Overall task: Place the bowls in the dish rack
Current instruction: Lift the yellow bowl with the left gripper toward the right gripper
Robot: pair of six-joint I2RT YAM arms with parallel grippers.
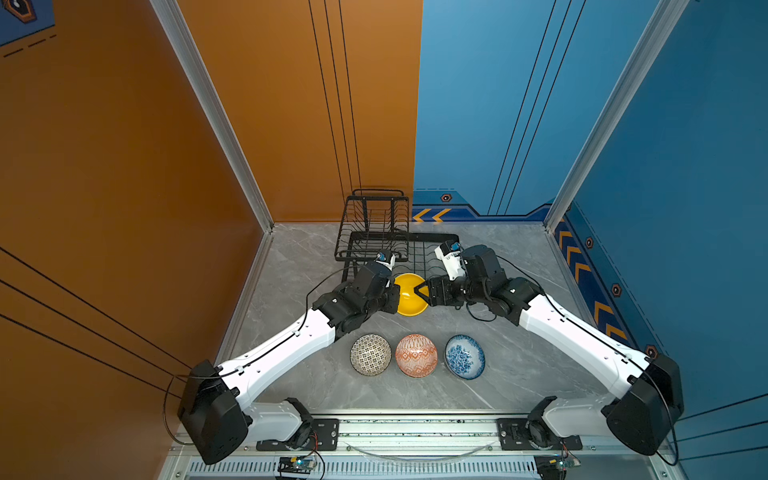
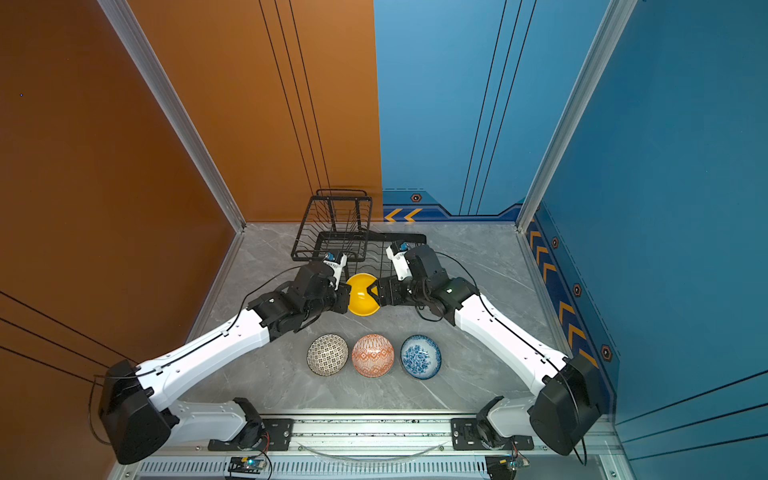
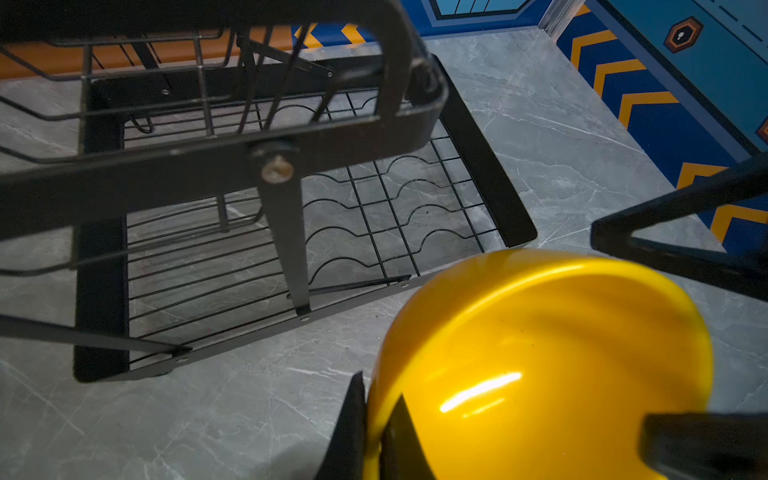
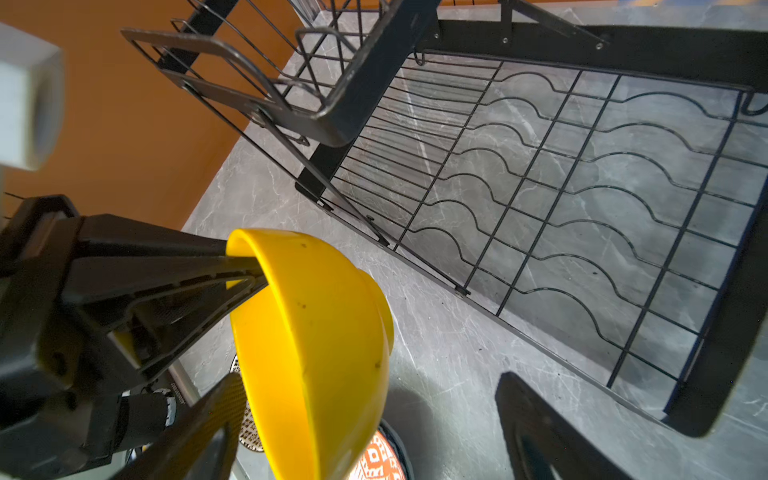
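Observation:
With the raised basket level (image 1: 372, 228) over my left gripper's end of the low tray, my right gripper next takes the yellow bowl's free rim (image 3: 704, 344) and loads the yellow bowl.
A plain yellow bowl (image 1: 409, 306) (image 2: 360, 306) hangs tilted above the table, just in front of the black wire dish rack (image 1: 374, 232) (image 2: 332, 232). My left gripper (image 1: 397, 293) (image 3: 374, 399) is shut on its rim, one finger inside and one outside. My right gripper (image 1: 422, 289) (image 4: 370, 380) stands open at the opposite side, its fingers straddling the yellow bowl (image 4: 311, 332) (image 3: 540, 353) with a gap on both sides. Three more bowls sit in a row nearer the front: dark-white patterned (image 1: 370, 354), orange-white (image 1: 416, 355), blue-white floral (image 1: 464, 356).
The rack's low tray (image 4: 623, 41) (image 3: 490, 166) holds nothing, and its raised basket tier (image 1: 376, 208) stands at the far left end. Orange and blue walls enclose the grey marble table (image 1: 519, 332). Both arm bases sit on the front rail.

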